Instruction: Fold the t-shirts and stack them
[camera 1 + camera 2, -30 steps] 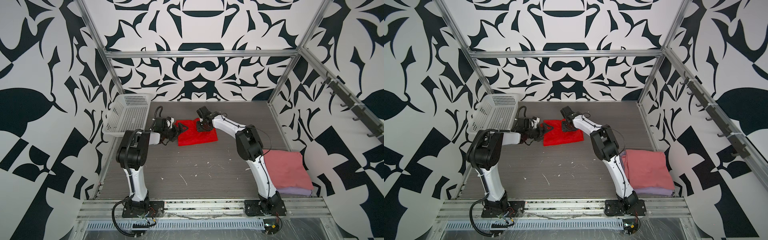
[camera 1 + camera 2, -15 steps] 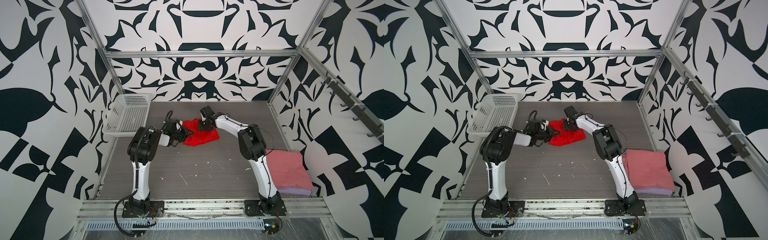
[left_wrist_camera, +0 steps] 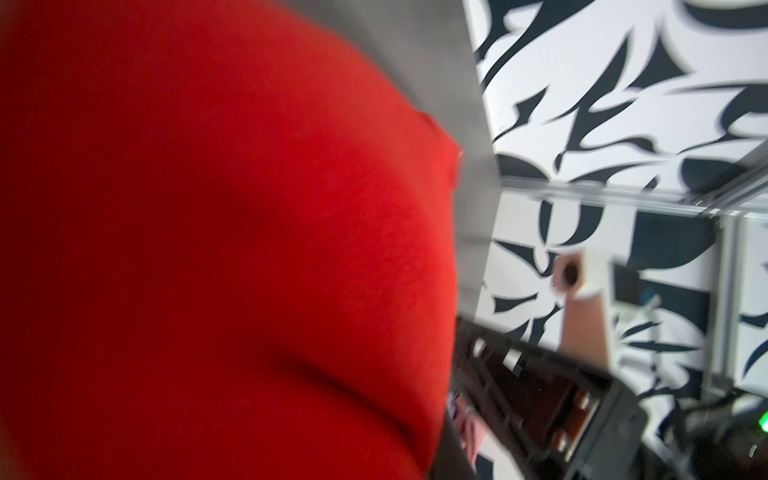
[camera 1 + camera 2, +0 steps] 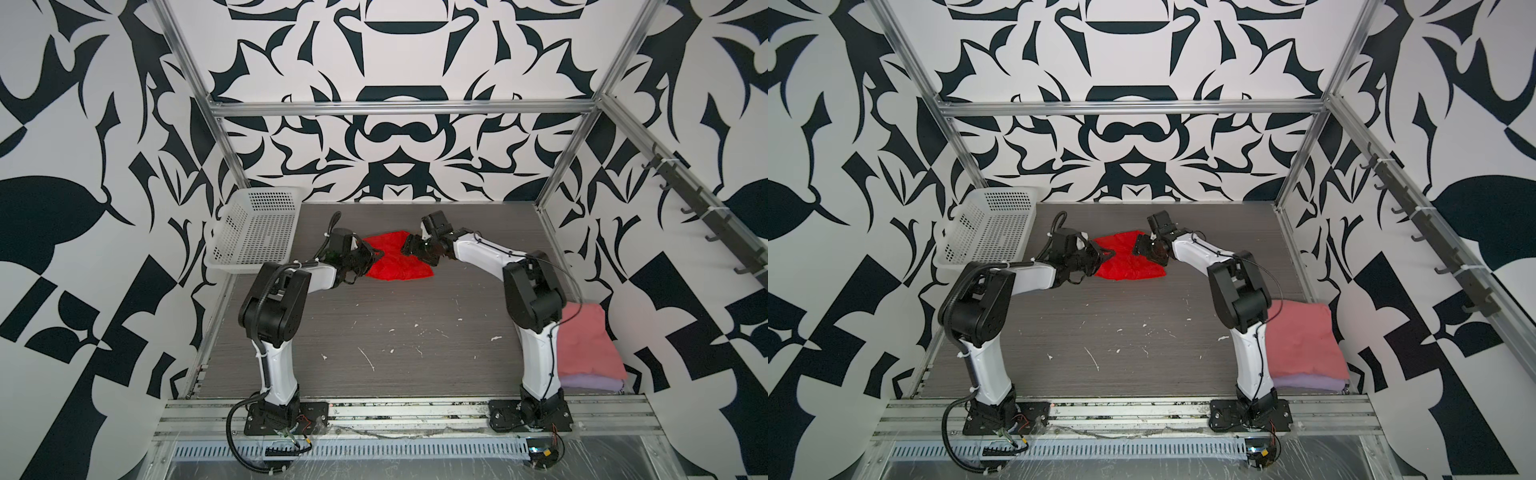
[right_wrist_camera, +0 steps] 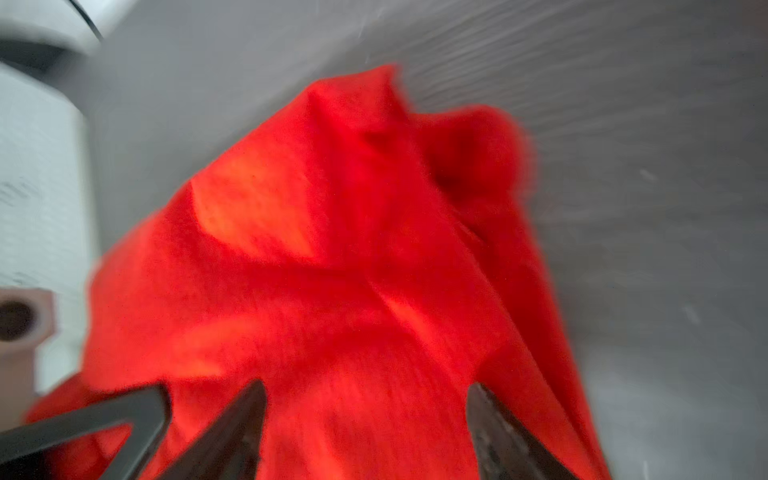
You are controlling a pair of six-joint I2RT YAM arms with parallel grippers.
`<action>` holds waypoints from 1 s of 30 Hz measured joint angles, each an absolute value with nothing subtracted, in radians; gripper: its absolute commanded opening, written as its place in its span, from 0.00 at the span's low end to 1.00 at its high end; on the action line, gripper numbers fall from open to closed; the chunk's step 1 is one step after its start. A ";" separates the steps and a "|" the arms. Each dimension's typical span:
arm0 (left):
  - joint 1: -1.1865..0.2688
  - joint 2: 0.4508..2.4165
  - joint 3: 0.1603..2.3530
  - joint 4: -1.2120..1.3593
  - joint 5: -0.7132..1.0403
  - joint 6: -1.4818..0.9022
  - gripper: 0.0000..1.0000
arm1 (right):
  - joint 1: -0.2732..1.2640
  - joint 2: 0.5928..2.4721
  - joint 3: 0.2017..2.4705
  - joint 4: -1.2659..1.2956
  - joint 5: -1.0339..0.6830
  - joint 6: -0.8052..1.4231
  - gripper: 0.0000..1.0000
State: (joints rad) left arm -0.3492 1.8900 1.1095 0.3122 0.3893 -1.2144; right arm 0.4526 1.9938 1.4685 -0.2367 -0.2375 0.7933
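Observation:
My right gripper should take the red t-shirt's free edge and carry it to the folded pink t-shirt, since my left gripper holds the red t-shirt far away.
The red t-shirt lies bunched at the back middle of the table. My left gripper is at its left edge, shut on a fold of it. Red cloth covers most of the left side of the left wrist view, and a dark jaw shows at the bottom right. At the shirt's right edge is my right gripper, open, its dark fingertips wide apart over the red cloth. The pink t-shirt lies folded on the lavender t-shirt at the front right.
A white perforated basket leans at the back left corner. The grey table carries small white flecks. Metal frame posts and patterned walls close in the sides and back.
The red shirt lay as a flat rectangle and is now bunched. My left gripper shut on its left edge and moved right. My right gripper opened and let go of the cloth.

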 measured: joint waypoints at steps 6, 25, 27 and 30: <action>-0.353 1.853 1.350 0.074 0.289 -1.282 0.00 | 0.437 1.699 1.111 0.096 -0.240 1.111 0.95; -0.374 1.818 1.354 -0.088 0.152 -1.467 0.00 | 0.599 1.938 0.956 0.883 -0.113 1.816 0.99; -0.374 1.813 1.351 -0.091 0.150 -1.471 0.00 | 0.611 1.946 0.970 0.898 -0.107 1.852 0.99; -0.374 1.811 1.351 -0.089 0.149 -1.477 0.00 | 0.625 1.982 1.018 0.950 -0.099 1.911 0.99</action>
